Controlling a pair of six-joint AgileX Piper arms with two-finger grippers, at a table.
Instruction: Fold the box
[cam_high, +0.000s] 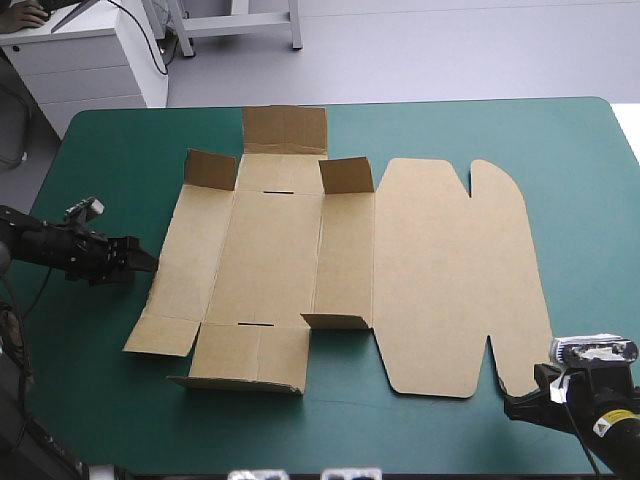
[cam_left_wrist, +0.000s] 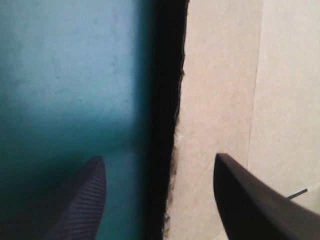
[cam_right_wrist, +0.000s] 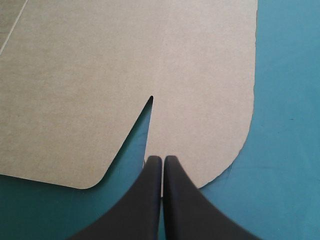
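My gripper will lift the box's edge, and the box's middle panel (cam_high: 266, 255), with long creases (cam_high: 319, 250) on either side, will swing upright while the lid panel stays flat.
The brown box (cam_high: 350, 260) lies as a cut sheet in the middle of the teal-green table. Its broad lid panel (cam_high: 450, 280) is flat on the right, and several small flaps on the left part stand up. My left gripper (cam_high: 150, 262) is low at the sheet's left edge and open. In the left wrist view that raw edge of the box (cam_left_wrist: 225, 100) runs between the two fingers (cam_left_wrist: 85, 200) of the left gripper (cam_left_wrist: 159, 157). My right gripper (cam_high: 512, 404) is by the lid's near right corner. It is shut, its tip (cam_right_wrist: 162, 158) over the rounded tab of the box (cam_right_wrist: 200, 125) beside a notch.
Bare teal-green cover (cam_high: 580, 200) lies right of the lid and along the near edge (cam_high: 350, 430). A white cabinet (cam_high: 90, 60) stands beyond the table's far left corner.
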